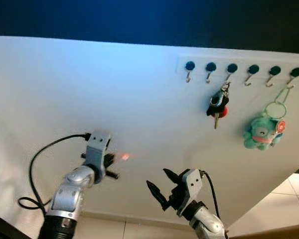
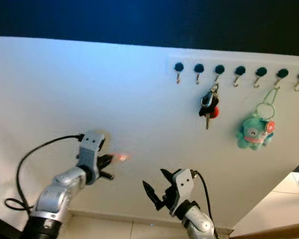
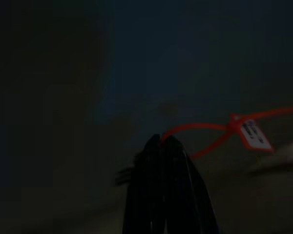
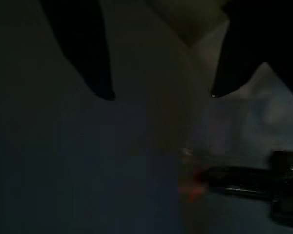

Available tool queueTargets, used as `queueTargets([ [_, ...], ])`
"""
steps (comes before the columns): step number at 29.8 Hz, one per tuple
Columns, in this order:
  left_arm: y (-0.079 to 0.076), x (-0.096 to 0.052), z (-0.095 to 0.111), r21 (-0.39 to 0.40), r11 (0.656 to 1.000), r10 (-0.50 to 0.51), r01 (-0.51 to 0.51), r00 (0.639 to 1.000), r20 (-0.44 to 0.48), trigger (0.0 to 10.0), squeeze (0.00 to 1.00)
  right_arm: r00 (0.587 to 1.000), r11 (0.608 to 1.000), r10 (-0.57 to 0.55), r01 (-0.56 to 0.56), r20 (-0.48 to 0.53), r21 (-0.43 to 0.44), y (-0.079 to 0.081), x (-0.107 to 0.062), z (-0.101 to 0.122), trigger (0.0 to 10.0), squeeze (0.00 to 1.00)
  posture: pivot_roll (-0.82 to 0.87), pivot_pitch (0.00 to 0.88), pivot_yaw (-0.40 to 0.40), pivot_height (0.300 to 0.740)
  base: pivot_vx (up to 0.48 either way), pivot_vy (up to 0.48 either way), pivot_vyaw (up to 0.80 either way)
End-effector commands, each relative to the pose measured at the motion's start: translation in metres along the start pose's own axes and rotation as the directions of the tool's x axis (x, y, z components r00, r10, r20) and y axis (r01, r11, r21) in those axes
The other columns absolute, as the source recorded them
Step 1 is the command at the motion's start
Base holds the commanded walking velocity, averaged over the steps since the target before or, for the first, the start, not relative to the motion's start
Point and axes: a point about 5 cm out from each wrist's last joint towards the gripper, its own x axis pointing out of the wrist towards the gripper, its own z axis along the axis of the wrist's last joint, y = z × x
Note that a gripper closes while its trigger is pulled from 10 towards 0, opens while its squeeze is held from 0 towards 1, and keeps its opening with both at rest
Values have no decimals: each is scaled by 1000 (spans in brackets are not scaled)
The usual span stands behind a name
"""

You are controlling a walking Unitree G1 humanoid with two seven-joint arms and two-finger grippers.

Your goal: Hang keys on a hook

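My left gripper will have the small orange loop (image 1: 125, 156) poking ahead and keeping its shape when I carry it, because the loop juts sideways (image 1: 117, 157) past the ends of that gripper's fingers.
A row of black-knobbed hooks (image 1: 239, 68) is fixed high on the white wall (image 1: 89, 89), at the right. A bunch of keys with a red fob (image 1: 218, 107) hangs on the third hook. My left gripper (image 1: 109, 164) is low on the left, close to the wall. It is shut on a thin red cord loop (image 3: 195, 127) carrying a white tag (image 3: 254, 135), and the cord appears as an orange blur (image 1: 124, 157) beside the fingers. I cannot make out any keys on the cord. My right gripper (image 1: 158, 178) stands open and holds nothing, low in the middle.
A teal plush keychain (image 1: 261, 132) hangs by a green loop from a hook further right. Other hooks on the rack are bare. A black cable (image 1: 35, 164) loops off my left arm. Tiled floor (image 1: 284, 204) lies at the lower right.
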Motion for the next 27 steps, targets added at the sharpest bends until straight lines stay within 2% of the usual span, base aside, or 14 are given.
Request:
queueTargets([
  [1,-9,0,-3,-31,996,-78,80,996,44,10000,0,1000,1000,18,-18,1,17,3,1,1,1098,0,50,24,-24,740,0,0,0],
  [2,-17,1,-8,-25,993,-116,117,992,47,10000,0,1000,1000,21,-22,9,18,4,2,2,3333,0,52,28,-24,740,0,0,0],
  [3,-21,1,-11,-19,990,-137,137,990,44,10000,0,1000,1000,23,-23,13,18,4,3,4,3333,0,52,28,-24,740,0,0,0],
  [7,-21,1,-11,-19,990,-137,137,990,44,10000,0,1000,1000,23,-23,13,18,4,3,4,3333,0,52,28,-24,740,0,0,0],
  [8,-28,2,-16,-16,987,-158,159,987,42,10000,0,999,999,28,-28,26,18,5,4,7,10000,0,50,32,-20,740,0,0,0],
  [10,-41,6,-26,-19,981,-193,194,980,46,10000,0,997,1000,25,-26,69,9,5,7,16,10000,0,44,40,-13,740,0,0,0],
  [20,-43,10,-33,-52,972,-225,230,970,87,10000,0,992,1000,-10,9,125,2,1,7,30,10000,0,46,48,-12,740,0,0,0],
  [21,-43,11,-34,-88,967,-232,239,969,82,10000,0,991,1000,-6,7,134,-1,2,8,32,10000,0,47,48,-13,740,0,0,0],
  [23,-43,11,-34,-88,967,-232,239,969,82,10000,0,991,1000,-6,7,134,-1,2,8,32,10000,0,47,48,-13,740,0,0,0],
  [27,-46,12,-33,-185,951,-233,249,967,102,10000,0,989,1000,-3,4,145,-7,2,10,36,10000,0,41,48,-9,740,0,0,0],
])
